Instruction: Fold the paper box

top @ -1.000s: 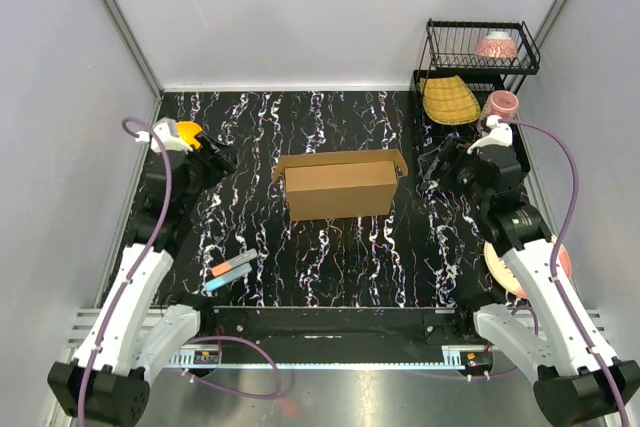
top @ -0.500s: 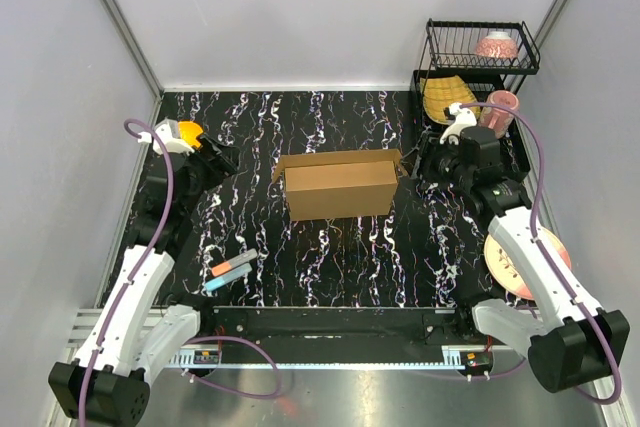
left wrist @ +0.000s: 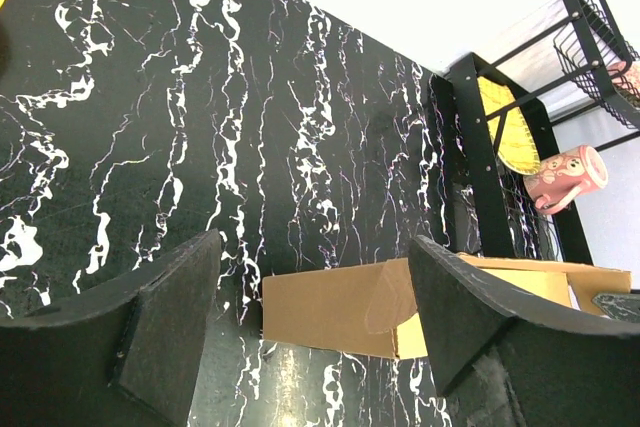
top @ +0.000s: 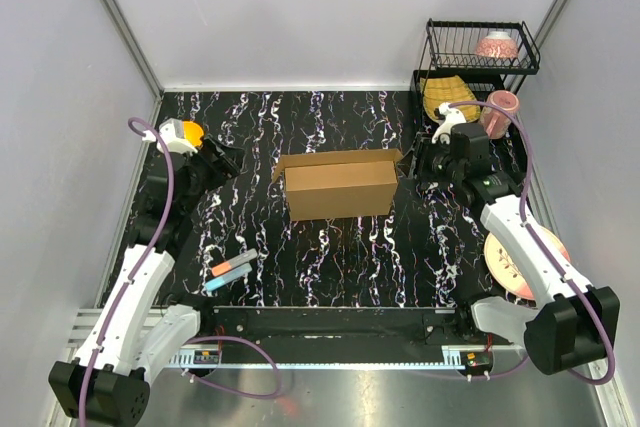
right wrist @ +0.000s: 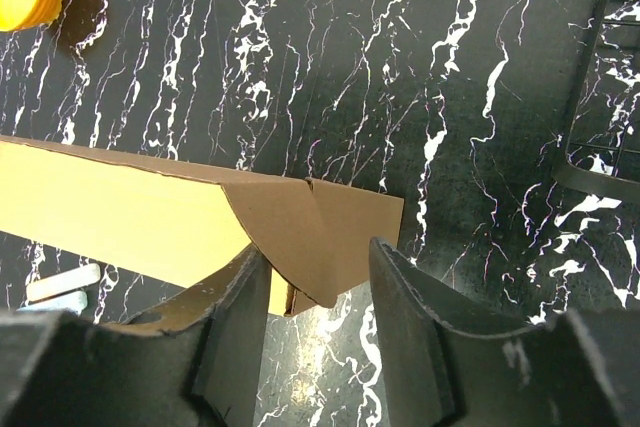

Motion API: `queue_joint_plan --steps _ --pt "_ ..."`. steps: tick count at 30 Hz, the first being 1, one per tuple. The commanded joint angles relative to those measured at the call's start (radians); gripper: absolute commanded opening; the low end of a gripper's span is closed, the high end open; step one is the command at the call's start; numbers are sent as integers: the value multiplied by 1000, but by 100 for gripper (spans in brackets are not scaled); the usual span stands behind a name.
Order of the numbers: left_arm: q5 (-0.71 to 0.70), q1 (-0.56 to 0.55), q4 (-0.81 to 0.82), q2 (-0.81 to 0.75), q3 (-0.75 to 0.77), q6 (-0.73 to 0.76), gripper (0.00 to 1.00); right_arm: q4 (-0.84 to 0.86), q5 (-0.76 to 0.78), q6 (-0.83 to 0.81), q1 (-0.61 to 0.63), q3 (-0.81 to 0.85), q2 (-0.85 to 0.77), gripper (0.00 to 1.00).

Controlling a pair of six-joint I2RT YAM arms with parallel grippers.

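Note:
The box's end flap (top: 278, 168) nearest my left gripper spreads out loose while my right gripper is closing on the flap at the other end. My left gripper should therefore pinch the loose flap (left wrist: 392, 299) before folding the box.
The paper box (top: 340, 185) is a brown cardboard mailer standing in the middle of the black marbled table, its top open and small flaps sticking out at both upper ends. My left gripper (top: 222, 159) is open and empty, left of the box and apart from it. In the left wrist view the box (left wrist: 330, 307) shows between its fingers (left wrist: 170, 317), farther off. My right gripper (top: 420, 165) is open at the box's right end. In the right wrist view the rounded end flap (right wrist: 320, 227) hangs just in front of the open gripper (right wrist: 318, 317).
A black wire rack (top: 480, 57) at the back right holds a pink bowl (top: 496, 45), a yellow dish (top: 448, 99) and a pink mug (top: 500, 107). An orange object (top: 190, 133) lies at far left. An orange-and-grey stick and a blue one lie front left. A plate (top: 508, 259) lies at right.
My right arm has moved a little left and down, bringing its gripper to the box's right end flap. The left gripper has edged slightly right. The box has not moved.

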Motion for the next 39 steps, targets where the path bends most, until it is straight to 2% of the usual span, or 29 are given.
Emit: queue_joint_plan --steps 1,12,20,28,31,35,39 --pt "59 4 44 -7 6 15 78 52 -11 8 6 38 -3 48" --pt "199 2 67 -5 -10 78 72 76 6 18 17 10 -13 35" --pt "245 2 121 -74 -68 123 72 76 -4 47 32 10 -1 22" --pt "400 1 234 -22 -94 126 71 73 1 50 46 4 -1 21" --pt "433 -2 263 17 -76 130 67 73 5 48 50 3 -1 20" --pt "438 -44 268 57 -48 185 58 58 10 44 55 15 5 18" --pt "389 -77 259 82 -40 227 56 43 16 47 59 26 10 17"
